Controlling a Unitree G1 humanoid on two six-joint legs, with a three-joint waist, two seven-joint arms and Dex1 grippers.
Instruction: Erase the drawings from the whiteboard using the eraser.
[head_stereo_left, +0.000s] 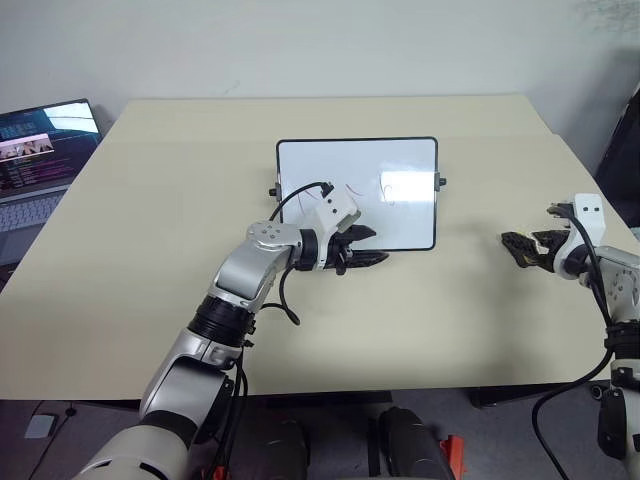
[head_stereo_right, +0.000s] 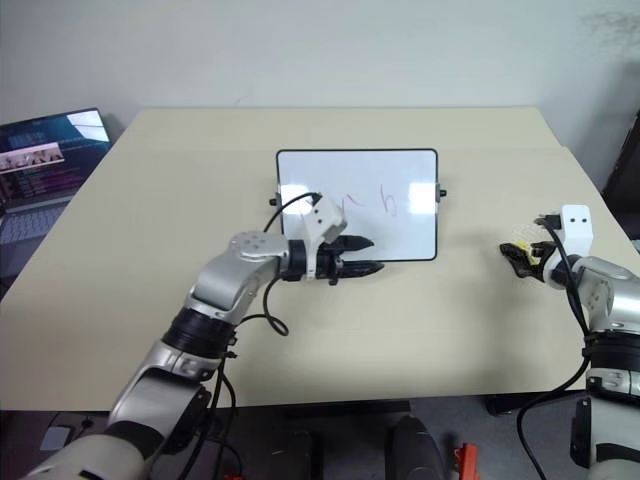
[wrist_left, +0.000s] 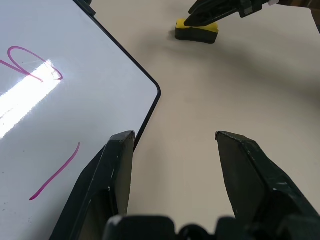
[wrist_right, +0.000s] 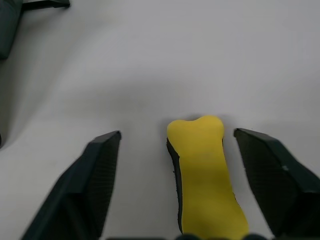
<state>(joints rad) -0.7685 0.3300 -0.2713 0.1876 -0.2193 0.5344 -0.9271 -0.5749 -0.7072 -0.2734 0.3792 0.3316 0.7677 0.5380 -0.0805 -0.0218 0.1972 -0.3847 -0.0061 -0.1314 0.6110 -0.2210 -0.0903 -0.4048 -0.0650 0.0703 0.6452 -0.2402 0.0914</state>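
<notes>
My left gripper is hanging over the drawings on the whiteboard (head_stereo_left: 355, 190). It should move back to the space (head_stereo_left: 232, 212) beside the whiteboard before my right gripper wipes with the eraser.
The whiteboard (head_stereo_left: 357, 160) stands propped up in the middle of the table, with thin reddish drawings (head_stereo_right: 388, 203) near its centre and a glare patch beside them. My left gripper (wrist_left: 172, 137) is open and empty at the board's near right corner, one finger over the black frame. The eraser (wrist_right: 205, 170), a small yellow block with a black underside, lies on the table to the right of the board. My right gripper (wrist_right: 177, 134) is open with a finger (wrist_right: 95, 170) on either side of the eraser, neither pressing on it. In the left wrist view the eraser (wrist_left: 197, 30) sits under the right gripper's fingertips.
An open laptop (head_stereo_left: 40, 150) stands off the table's far left corner. The table's right edge (head_stereo_left: 600, 195) runs close to my right arm. Bare tabletop (head_stereo_left: 440, 300) lies between the board and the eraser.
</notes>
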